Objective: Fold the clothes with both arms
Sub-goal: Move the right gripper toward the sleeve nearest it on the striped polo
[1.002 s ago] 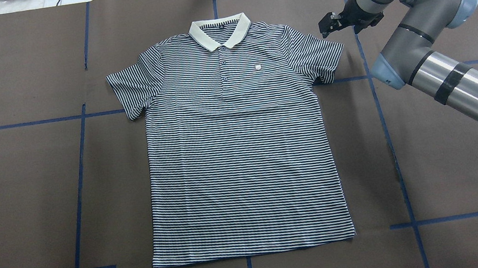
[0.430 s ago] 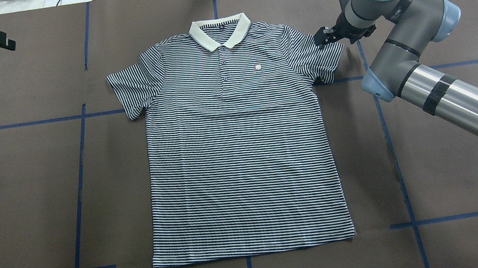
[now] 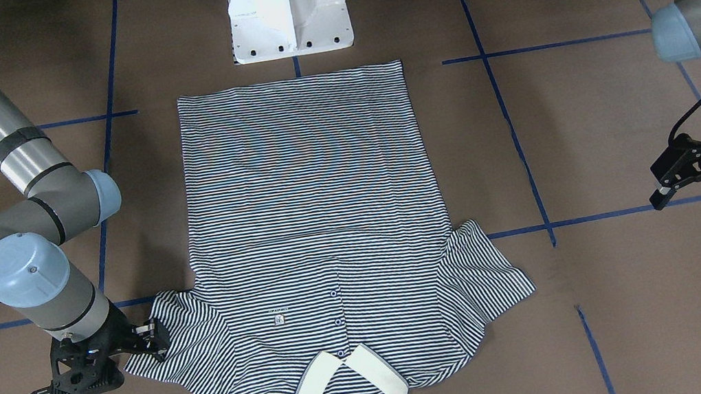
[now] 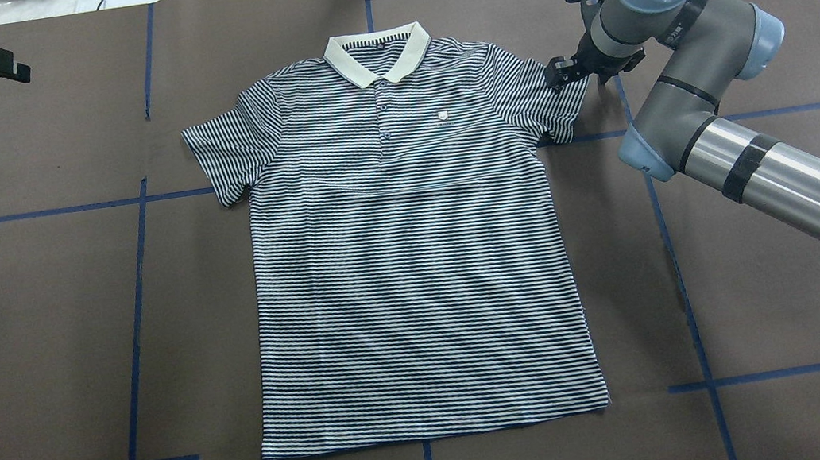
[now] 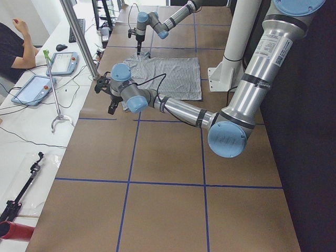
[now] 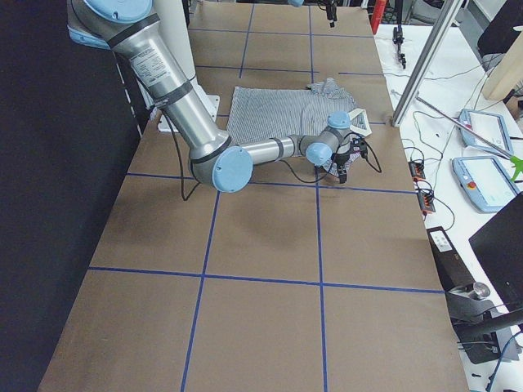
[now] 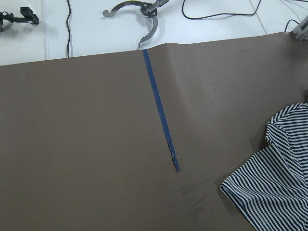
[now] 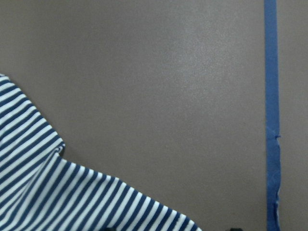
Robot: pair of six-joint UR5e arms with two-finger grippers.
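Observation:
The short sleeve [image 3: 189, 351] is softly puckered at its seam [image 3: 222, 326], so when I fold it, it will turn flat across the chest and stop short of the buttons.
The striped polo shirt [image 4: 414, 261] lies flat and face up on the brown table, cream collar [image 4: 377, 54] at the far edge. My right gripper [image 4: 563, 74] is low at the outer edge of the shirt's right sleeve [image 3: 153, 338]. Its jaws stand open, and the right wrist view shows the sleeve hem [image 8: 72, 192] just below them. My left gripper [image 3: 692, 201] is open and empty. It hovers well outside the left sleeve [image 3: 487, 274], near the table's far left corner [image 4: 6, 70]. The left wrist view shows only that sleeve's tip [image 7: 274, 187].
The white pedestal base [image 3: 287, 8] stands at the shirt's hem side. Blue tape lines [image 4: 139, 300] cross the brown table cover. A white bench with tablets [image 5: 37, 89], cables and a metal tool [image 7: 139, 12] runs along the far edge.
My right gripper has come almost straight down onto the right sleeve's edge. My left gripper has moved a little right, further into view. The shirt has not moved.

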